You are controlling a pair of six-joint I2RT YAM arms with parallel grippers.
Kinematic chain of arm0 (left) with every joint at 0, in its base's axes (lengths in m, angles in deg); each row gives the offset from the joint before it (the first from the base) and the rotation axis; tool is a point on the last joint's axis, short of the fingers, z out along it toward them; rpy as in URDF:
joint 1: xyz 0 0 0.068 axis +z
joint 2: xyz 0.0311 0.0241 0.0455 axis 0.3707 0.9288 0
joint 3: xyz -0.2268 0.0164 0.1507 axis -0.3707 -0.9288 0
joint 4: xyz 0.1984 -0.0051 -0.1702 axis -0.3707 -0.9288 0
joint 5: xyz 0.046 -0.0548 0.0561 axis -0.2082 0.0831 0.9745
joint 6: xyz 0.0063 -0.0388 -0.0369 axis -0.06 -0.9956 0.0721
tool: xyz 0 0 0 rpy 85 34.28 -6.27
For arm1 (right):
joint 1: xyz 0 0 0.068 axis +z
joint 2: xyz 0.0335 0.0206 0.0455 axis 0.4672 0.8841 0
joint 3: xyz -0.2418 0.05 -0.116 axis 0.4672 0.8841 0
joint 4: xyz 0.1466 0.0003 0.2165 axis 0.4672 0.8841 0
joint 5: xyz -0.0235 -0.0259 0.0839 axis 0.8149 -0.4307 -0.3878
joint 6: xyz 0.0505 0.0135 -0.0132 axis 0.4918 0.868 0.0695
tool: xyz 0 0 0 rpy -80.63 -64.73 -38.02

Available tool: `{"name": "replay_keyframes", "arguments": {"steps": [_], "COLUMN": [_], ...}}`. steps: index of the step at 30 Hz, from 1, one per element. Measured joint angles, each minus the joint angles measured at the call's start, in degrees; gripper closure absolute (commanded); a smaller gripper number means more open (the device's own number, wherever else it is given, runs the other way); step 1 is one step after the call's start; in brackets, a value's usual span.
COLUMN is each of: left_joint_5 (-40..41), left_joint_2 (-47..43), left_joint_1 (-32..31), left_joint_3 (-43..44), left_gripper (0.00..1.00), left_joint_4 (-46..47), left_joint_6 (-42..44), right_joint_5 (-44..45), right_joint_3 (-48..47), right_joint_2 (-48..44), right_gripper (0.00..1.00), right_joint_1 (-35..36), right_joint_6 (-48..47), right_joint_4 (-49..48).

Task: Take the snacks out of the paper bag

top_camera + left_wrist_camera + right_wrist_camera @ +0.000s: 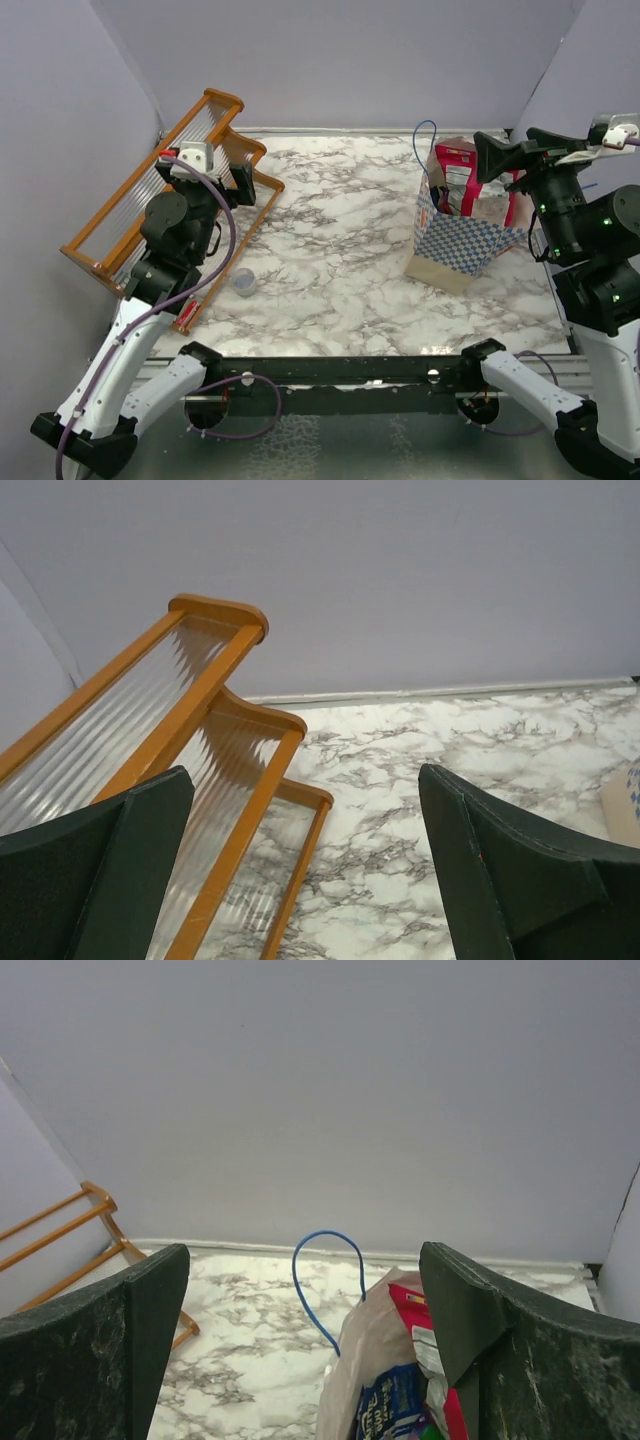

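Observation:
My right gripper should keep moving toward the handle's near strand [416, 152] until its open fingers straddle it, as the blue string handle [426, 122] stands free above the paper bag's rim.
The paper bag [455, 245], blue-and-white checkered with a tan base, stands at the right of the marble table with its mouth open. A pink-red pouch [456, 170] and other snacks stick out of it. In the right wrist view I see the bag's cream inside [368, 1360], a blue string handle [322, 1270], the red pouch [415, 1315] and a blue packet [388, 1410]. My right gripper [500, 158] is open and empty, above the bag's far right edge. My left gripper [240, 180] is open and empty at the far left, over the rack.
An orange wooden rack [150, 200] with ribbed clear panels lies at the left, also in the left wrist view [215, 720]. A small grey-blue cup [244, 282] stands on the table near the left arm. Grey walls close in the back and sides.

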Motion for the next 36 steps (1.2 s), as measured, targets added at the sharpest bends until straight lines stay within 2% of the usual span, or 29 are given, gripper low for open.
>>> {"name": "replay_keyframes", "arguments": {"steps": [7,13,20,25,31,36], "left_joint_5": [-0.59,-1.18,-2.29,-2.86,-3.28,-3.28], "left_joint_2": [-3.8,-5.49,-5.73,-5.73,-5.73,-5.75], "left_joint_1": [0.61,0.76,0.76,0.76,0.7,0.57], "left_joint_3": [-9.2,-13.42,-15.28,-15.43,-15.52,-15.52], "left_gripper": [0.01,0.01,0.01,0.01,0.01,0.01], "left_joint_4": [6.43,11.43,15.96,18.12,19.82,20.48], "left_joint_6": [-0.31,-0.92,-1.4,-1.75,-1.81,-1.81], "right_joint_5": [2.36,2.47,2.45,1.95,-1.11,-2.75], "right_joint_3": [0.0,0.0,-0.02,-0.02,-0.31,-1.09], "right_joint_2": [1.09,2.69,6.75,11.91,18.97,25.86], "right_gripper": [0.01,0.01,0.0,0.05,0.05,0.19], "right_joint_1": [-0.59,-0.96,-1.27,-1.27,-1.31,-1.57], "right_joint_6": [2.54,2.54,2.58,3.26,3.34,2.43], "right_joint_4": [5.09,9.35,13.14,13.79,13.84,13.77]}}
